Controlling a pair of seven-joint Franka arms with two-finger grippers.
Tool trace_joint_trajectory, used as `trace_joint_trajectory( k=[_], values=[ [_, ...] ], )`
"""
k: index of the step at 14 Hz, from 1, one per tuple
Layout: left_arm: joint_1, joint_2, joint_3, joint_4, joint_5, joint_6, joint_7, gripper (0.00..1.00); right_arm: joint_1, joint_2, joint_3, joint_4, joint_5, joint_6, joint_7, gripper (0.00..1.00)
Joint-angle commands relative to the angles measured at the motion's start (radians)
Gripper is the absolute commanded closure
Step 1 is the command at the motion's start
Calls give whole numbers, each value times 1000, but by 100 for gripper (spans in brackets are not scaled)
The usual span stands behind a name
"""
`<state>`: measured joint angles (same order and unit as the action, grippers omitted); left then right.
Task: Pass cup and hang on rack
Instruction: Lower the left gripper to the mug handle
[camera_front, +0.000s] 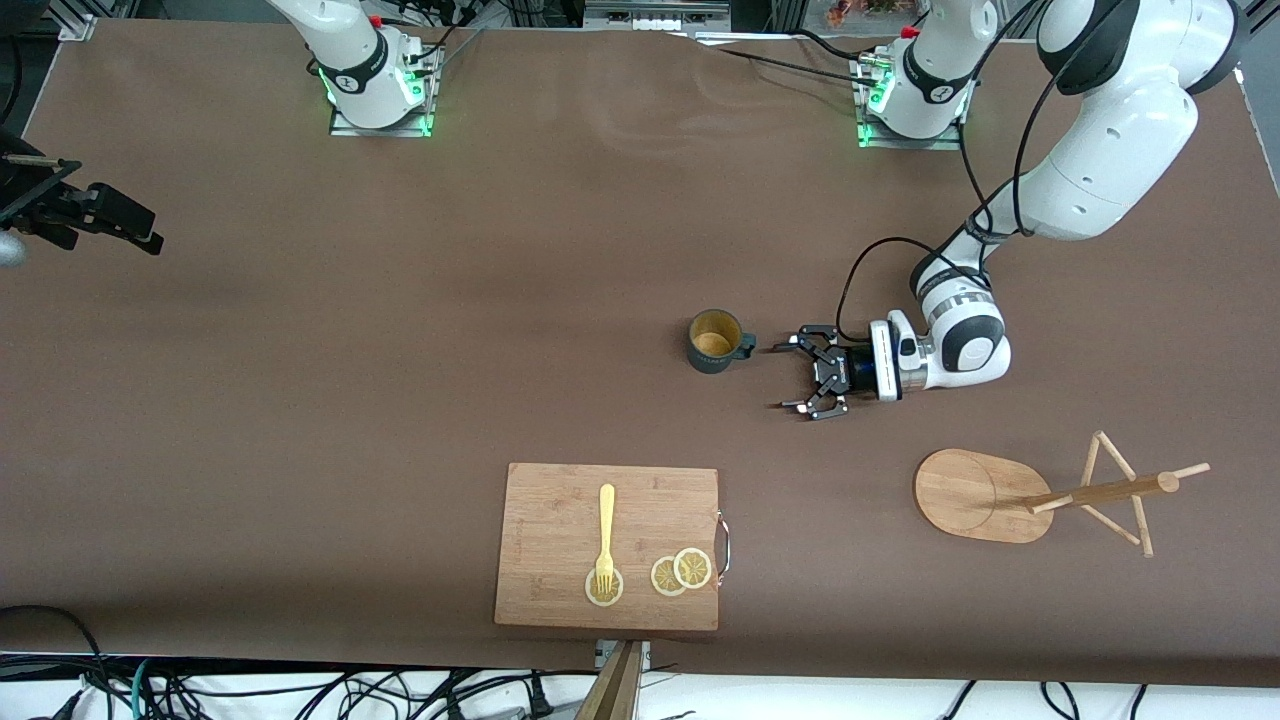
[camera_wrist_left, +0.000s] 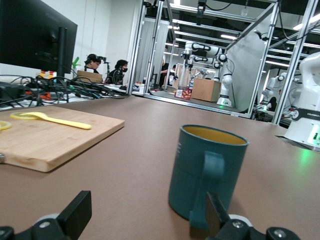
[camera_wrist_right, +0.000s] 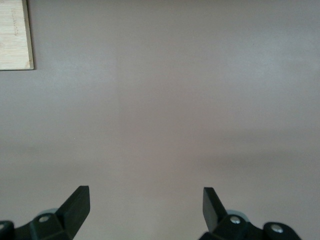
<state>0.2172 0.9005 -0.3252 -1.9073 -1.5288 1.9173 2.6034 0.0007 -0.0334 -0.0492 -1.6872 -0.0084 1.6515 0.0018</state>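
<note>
The dark teal cup should be empty when I turn it over, because the tan inside shows clear down to its bottom.
The dark teal cup stands upright mid-table, its tan inside showing and its handle turned toward my left gripper. My left gripper lies low over the table just beside the cup, open and empty. In the left wrist view the cup stands close ahead of the gripper, its handle in line with one finger rather than in the gap. The bamboo rack stands nearer the front camera, toward the left arm's end. My right gripper is open and empty, high over bare table.
A wooden cutting board lies near the table's front edge with a yellow fork and lemon slices on it. The board also shows in the left wrist view and its corner in the right wrist view.
</note>
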Motion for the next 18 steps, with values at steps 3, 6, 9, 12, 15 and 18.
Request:
trace_joint_trajectory(
  k=[3, 6, 9, 12, 15, 18],
  values=[
    [-32, -69, 0, -93, -27, -14, 66, 0, 4, 15, 2, 24, -2, -6, 14, 0],
    [-59, -69, 0, -114, -28, -6, 69, 0, 4, 15, 2, 24, -2, -6, 14, 0],
    [-68, -68, 2, -121, -28, 8, 99, 0, 4, 15, 2, 26, -2, -6, 14, 0],
    [-93, -68, 2, -119, -59, 32, 124, 2, 5, 16, 2, 24, -2, -6, 14, 0],
    [-114, -68, 2, -119, -94, 54, 127, 6, 5, 16, 2, 24, -2, -6, 14, 0],
    [-121, -69, 3, -118, -100, 65, 135, 38, 5, 16, 2, 26, -2, -6, 14, 0]
  ],
)
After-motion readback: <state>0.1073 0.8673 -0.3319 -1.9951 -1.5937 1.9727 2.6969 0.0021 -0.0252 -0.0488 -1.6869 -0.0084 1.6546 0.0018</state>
